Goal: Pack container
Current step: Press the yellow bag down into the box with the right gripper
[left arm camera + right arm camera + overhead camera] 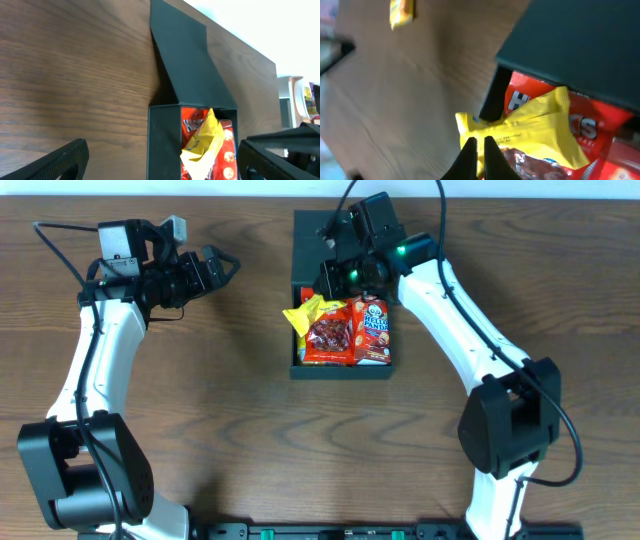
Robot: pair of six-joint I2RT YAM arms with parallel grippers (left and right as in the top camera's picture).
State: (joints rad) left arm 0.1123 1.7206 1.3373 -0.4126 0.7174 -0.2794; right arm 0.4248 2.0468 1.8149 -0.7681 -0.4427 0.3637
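Note:
The yellow packet is crooked with its corner over the container's side [290, 315]. Next, my right gripper turns the packet and tucks it inside along that side [299, 331].
The black container [296, 342] lies at the table's middle back, its flap lid [315, 235] open and flat behind it. Inside are red snack packets [330, 335], a cookie packet [373, 330] and a yellow packet [305, 315] whose corner hangs over the left wall. My right gripper [324, 290] hovers over the box's back left. In the right wrist view its jaws [480, 142] are nearly together, with the yellow packet [520, 130] showing through the slit. Whether they pinch it is unclear. My left gripper [225, 268] is open and empty, left of the box. It faces the container [162, 145] and the yellow packet [205, 142].
The left arm's base [85, 480] and the right arm's base [425, 531] stand near the front edge. A white shelf [295, 95] is beyond the table's right side. A small blurred yellow object [401, 11] shows at the top left of the right wrist view.

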